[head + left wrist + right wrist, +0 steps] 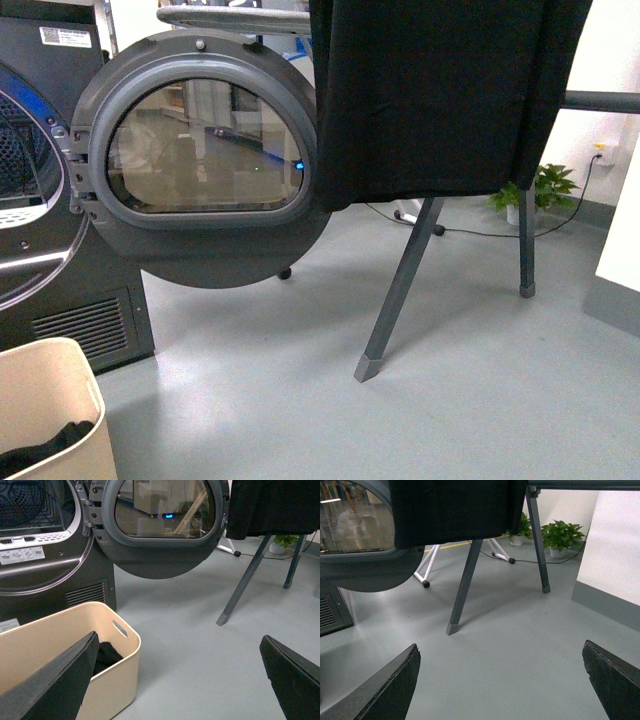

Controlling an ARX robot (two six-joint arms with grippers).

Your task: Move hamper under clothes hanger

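The hamper (50, 390) will hold its open shape when the robot carries it by the hamper's rim, because its sides stand straight up above the low dark clothes (48, 449).
The beige hamper (45, 400) stands on the floor at the lower left, in front of the dryer, with dark clothes inside. It also shows in the left wrist view (65, 635), where one finger overlaps its rim. The clothes hanger (400, 290) stands to the right, with slanted grey legs and a black garment (430, 90) draped over its bar. Its legs also show in the right wrist view (462, 590). My left gripper (180, 680) is open and empty beside the hamper. My right gripper (502, 685) is open and empty above bare floor. Neither arm shows in the front view.
The dark grey dryer (50, 200) stands at the left with its round door (205, 160) swung open toward the hanger. A white wall panel (615, 545) is at the right. Potted plants (560, 537) and a cable lie behind the hanger. White stand legs (427, 567) sit behind the door.
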